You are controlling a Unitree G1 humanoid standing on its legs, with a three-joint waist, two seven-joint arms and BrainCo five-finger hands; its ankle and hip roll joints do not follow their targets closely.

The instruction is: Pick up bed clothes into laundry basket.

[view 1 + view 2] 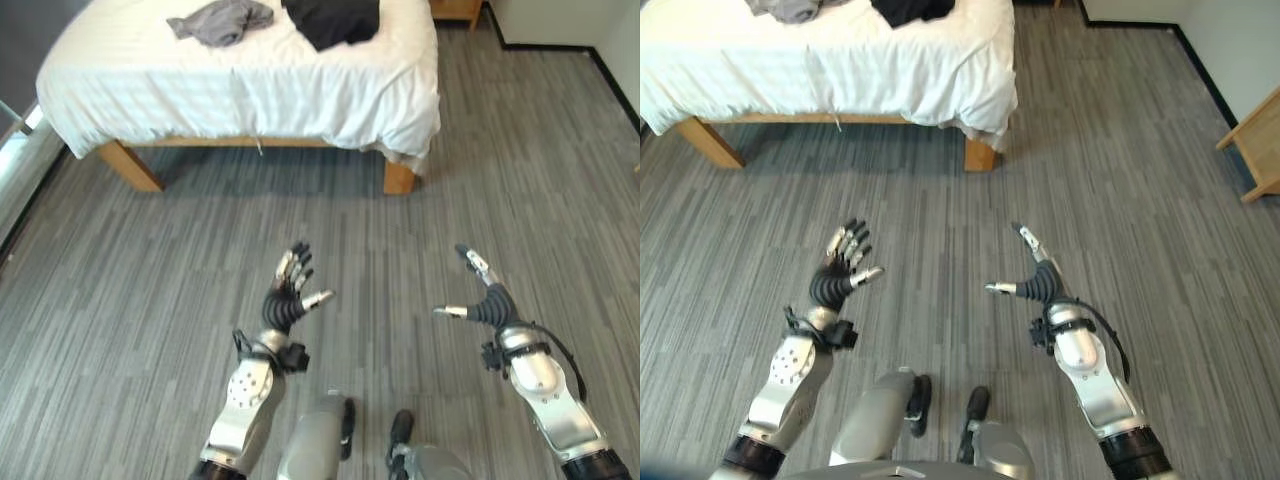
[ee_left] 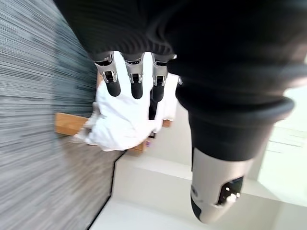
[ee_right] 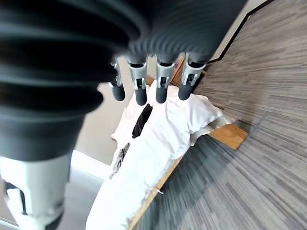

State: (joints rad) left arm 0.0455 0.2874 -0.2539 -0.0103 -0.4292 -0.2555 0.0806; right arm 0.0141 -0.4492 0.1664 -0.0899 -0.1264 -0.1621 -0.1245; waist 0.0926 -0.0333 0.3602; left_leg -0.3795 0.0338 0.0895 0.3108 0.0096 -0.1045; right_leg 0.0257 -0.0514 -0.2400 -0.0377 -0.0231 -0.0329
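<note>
The robot should expect the grey garment (image 1: 226,21) to droop and fall open into a long drape when it is carried, because the garment lies loosely crumpled with a limp end trailing (image 1: 184,27).
A grey garment (image 1: 221,20) lies crumpled on the white bed (image 1: 240,85) at the far side of the room. Beside it, to the right, lies a black garment (image 1: 335,20), also seen as a dark strip (image 3: 141,120) on the bed (image 3: 158,143) in the right wrist view. Both hands hang over the grey floor, well short of the bed. My left hand (image 1: 290,290) is open with fingers spread and holds nothing. My right hand (image 1: 482,295) is open too, fingers straight, thumb pointing inward.
The bed stands on wooden legs (image 1: 398,178) with the sheet hanging over its near edge. A wooden piece of furniture (image 1: 1255,140) stands at the right wall. Grey striped floor (image 1: 300,220) lies between me and the bed.
</note>
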